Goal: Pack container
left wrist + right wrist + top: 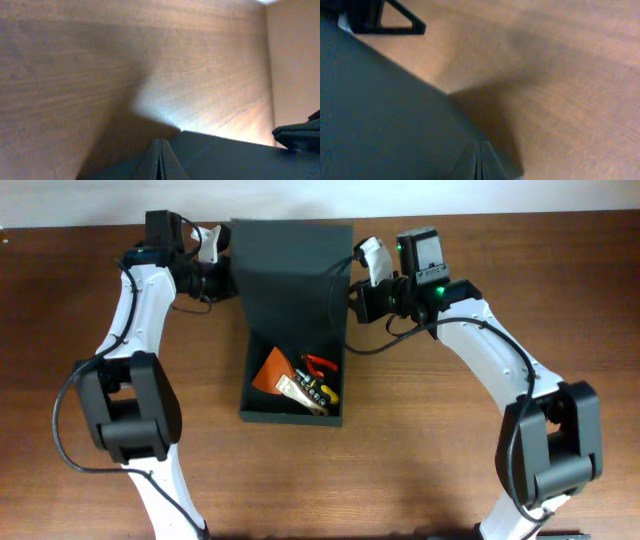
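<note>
I should keep swinging the lid toward the container's near edge (290,419) with my right gripper until the lid tips shut, and then let go, because the tools are inside the container's sides (303,383).
The dark green container (262,416) stands open at mid-table. Its hinged flap lid (290,265) is tilted up over the far half. Inside at the near end lie an orange scraper (272,370), red-handled pliers (320,364) and a yellow-and-black tool (318,392). My left gripper (222,277) is shut against the lid's left edge. My right gripper (353,292) is shut against the lid's right side flap. The left wrist view shows closed fingertips (160,156) beside the lid's surface (235,160). The right wrist view shows closed fingertips (478,161) on the lid (375,115).
The brown wooden table (430,460) lies all around the box. Both arms' bases stand at the near edge, left (130,415) and right (550,445). The left gripper's black frame (385,20) shows at the top left of the right wrist view.
</note>
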Robot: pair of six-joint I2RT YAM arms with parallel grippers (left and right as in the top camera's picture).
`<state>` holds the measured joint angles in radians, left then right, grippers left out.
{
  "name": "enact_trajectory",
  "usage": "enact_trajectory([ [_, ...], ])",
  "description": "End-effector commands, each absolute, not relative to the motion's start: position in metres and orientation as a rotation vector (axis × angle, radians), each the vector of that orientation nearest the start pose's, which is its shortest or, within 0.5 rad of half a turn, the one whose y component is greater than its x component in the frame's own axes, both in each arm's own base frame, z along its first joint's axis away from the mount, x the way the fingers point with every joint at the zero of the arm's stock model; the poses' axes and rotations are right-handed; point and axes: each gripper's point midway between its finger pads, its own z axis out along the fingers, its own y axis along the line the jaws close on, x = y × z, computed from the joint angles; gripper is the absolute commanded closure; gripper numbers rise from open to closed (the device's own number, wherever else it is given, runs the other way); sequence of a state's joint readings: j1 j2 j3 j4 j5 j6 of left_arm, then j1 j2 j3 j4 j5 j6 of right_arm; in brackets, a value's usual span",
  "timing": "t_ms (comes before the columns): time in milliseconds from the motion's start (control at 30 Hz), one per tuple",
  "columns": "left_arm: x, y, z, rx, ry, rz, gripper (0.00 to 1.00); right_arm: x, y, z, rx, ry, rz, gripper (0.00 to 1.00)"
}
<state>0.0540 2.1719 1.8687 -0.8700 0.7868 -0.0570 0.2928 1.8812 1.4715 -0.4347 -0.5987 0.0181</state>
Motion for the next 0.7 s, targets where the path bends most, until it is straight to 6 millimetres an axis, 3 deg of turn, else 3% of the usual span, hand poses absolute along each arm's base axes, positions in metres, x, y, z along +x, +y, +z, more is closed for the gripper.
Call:
enact_trajectory([
  [0, 0.497, -0.09, 0.167, 0.13, 2.536, -0.962, 0.98, 0.421, 0.25, 0.187, -0.699, 2.267, 0.908, 0.96],
  [233, 0.463, -0.075, 0.173, 0.125, 2.669, -0.821, 0.98, 0.391, 0.237, 0.201, -0.708, 2.34, 0.88, 0.96],
  [667, 0.414, -0.02, 0.183, 0.036, 2.869, -0.325, 0.98, 0.336, 0.193, 0.216, -0.663, 2.531, 0.61, 0.96],
])
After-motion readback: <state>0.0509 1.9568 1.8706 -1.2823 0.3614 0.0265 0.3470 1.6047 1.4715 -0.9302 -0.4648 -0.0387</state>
